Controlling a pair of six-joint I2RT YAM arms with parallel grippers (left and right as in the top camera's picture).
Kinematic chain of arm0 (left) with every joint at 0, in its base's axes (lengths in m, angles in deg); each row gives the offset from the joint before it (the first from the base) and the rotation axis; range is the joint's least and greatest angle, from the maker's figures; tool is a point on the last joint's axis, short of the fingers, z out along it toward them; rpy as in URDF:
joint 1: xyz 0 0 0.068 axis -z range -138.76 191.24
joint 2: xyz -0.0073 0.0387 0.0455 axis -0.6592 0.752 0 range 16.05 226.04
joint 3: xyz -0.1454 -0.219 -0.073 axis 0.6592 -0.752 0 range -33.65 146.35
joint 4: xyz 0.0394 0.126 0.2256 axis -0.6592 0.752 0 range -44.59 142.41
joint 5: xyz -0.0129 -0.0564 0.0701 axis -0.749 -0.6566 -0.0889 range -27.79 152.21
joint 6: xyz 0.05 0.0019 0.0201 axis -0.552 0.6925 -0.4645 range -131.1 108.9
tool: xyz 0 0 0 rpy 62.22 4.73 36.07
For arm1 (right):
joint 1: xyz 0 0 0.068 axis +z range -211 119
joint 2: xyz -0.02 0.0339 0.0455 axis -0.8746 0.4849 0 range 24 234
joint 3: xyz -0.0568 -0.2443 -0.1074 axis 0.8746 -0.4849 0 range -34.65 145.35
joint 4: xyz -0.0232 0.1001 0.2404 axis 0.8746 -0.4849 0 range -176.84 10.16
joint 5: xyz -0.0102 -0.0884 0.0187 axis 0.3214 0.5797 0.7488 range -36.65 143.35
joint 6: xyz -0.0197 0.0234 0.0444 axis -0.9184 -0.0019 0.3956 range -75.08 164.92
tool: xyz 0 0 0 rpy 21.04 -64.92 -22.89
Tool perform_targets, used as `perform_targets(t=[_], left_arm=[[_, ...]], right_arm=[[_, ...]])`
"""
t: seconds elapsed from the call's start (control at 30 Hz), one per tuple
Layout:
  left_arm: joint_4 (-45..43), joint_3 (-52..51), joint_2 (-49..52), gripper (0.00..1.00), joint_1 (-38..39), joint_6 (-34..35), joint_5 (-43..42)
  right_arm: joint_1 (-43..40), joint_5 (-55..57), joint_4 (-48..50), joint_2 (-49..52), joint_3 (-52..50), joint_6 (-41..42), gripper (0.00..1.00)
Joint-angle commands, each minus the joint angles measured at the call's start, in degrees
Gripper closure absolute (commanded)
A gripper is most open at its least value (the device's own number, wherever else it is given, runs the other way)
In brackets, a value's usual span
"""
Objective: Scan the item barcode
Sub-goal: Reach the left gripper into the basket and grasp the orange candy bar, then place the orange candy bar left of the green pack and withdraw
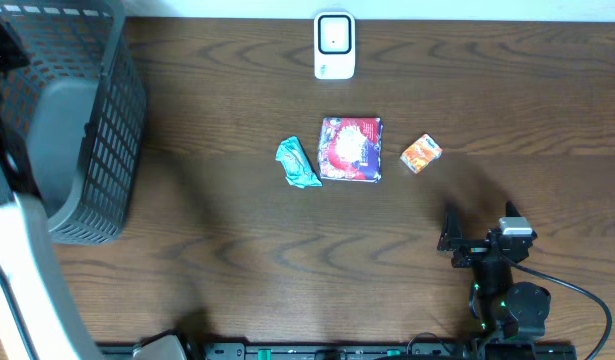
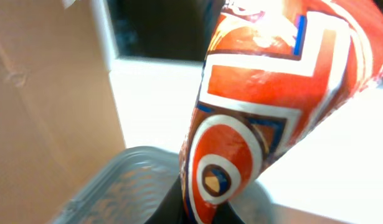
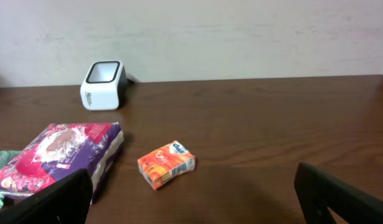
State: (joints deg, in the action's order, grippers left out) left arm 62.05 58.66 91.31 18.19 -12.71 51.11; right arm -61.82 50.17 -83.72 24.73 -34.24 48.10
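My left gripper is carrying the orange packet (image 2: 256, 93) clear of the grey basket. It should keep carrying the orange packet until it gets to the open wood (image 1: 247, 155) beside the teal packet.
In the left wrist view my left gripper (image 2: 202, 214) is shut on the lower end of a glossy orange, white and blue packet (image 2: 266, 106), held up over the grey basket (image 2: 116, 186). No barcode shows on the packet's visible face. The white scanner (image 1: 334, 45) stands at the table's far middle edge and shows in the right wrist view as well, the scanner (image 3: 104, 84) being at the upper left. My right gripper (image 1: 479, 228) rests open near the front right, and nothing lies between its fingers (image 3: 54, 202).
A purple and red packet (image 1: 350, 148), a teal packet (image 1: 297, 162) and a small orange box (image 1: 420, 153) lie in a row in front of the scanner. The dark mesh basket (image 1: 87, 130) fills the far left. A cardboard box (image 2: 48, 106) stands beside it.
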Motion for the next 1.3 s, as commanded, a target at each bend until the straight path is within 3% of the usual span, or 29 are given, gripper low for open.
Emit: perform_targets(t=[0.0,0.2,0.37,0.67,1.0,1.07,1.1,1.13,1.17,1.27], left_arm=[[3.5,-0.4,-2.0,0.93,5.2,14.3,-0.9],[21.8,-1.2,-2.3,0.93,18.0,27.4,-0.9],[29.7,-4.3,3.7,0.93,27.1,28.7,-0.2],[30.9,-4.7,22.4,0.93,36.5,28.7,10.9],[30.4,-4.7,38.9,0.92,37.7,31.5,11.1],[30.4,-4.7,39.8,0.83,37.6,31.5,11.1],[30.4,-4.7,39.8,0.67,37.6,31.1,11.1],[30.4,-4.4,39.6,0.40,37.6,30.6,10.8],[30.4,-4.0,39.1,0.22,37.5,29.4,9.9],[31.1,-2.0,36.3,0.16,37.5,25.5,6.6]], right_arm=[[0.5,0.0,-0.2,0.0,-0.1,-0.7,0.01],[0.5,0.0,-0.2,0.0,-0.1,-0.7,0.01],[0.5,0.0,-0.2,0.0,-0.1,-0.7,0.01],[0.5,0.0,-0.2,0.0,-0.1,-0.7,0.01],[0.5,0.0,-0.2,0.0,-0.1,-0.7,0.01],[0.5,0.0,-0.2,0.0,-0.1,-0.7,0.01],[0.5,0.0,-0.2,0.0,-0.1,-0.7,0.01],[0.5,0.0,-0.2,0.0,-0.1,-0.7,0.01],[0.5,0.0,-0.2,0.0,-0.1,-0.7,0.01],[0.5,0.0,-0.2,0.0,-0.1,-0.7,0.01]])
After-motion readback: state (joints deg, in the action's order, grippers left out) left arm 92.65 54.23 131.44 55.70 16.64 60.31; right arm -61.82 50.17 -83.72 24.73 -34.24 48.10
